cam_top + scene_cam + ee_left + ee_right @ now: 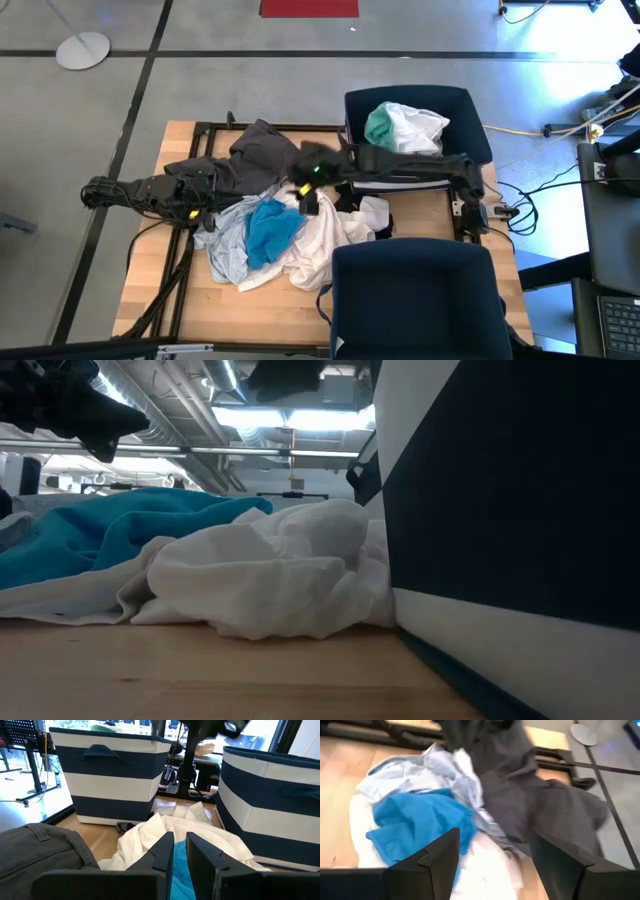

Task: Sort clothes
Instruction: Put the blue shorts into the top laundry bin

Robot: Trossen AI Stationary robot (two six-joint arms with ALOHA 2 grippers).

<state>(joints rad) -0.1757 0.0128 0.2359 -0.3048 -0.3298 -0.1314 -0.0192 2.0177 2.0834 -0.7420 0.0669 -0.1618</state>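
The turquoise edges (pixel 258 266) lie uncovered on top, so I expect the turquoise garment (pixel 272 231) to come away by itself and leave the white garment behind when I lift it.
The clothes lie in a pile mid-table: a dark grey garment (pixel 255 155) at the far side, and a turquoise one (pixel 270 232) on top of a white one (pixel 322 238) and a pale grey-blue one (pixel 225 245). My right gripper (pixel 306 196) hovers over the pile's far right part. It is wide open and empty (pixel 495 857), with the dark grey garment (pixel 520 795) and the turquoise garment (pixel 415 820) below it. My left gripper (pixel 208 210) is at the pile's left edge, its fingers nearly together (pixel 180 851), and holds nothing.
A navy-and-white striped bin (pixel 470 115) at the far right holds a white and a green garment (pixel 405 128). A second bin (pixel 410 300) stands at the near right, close to the white garment (pixel 270 570). Black frame bars and cables run along the table's left side.
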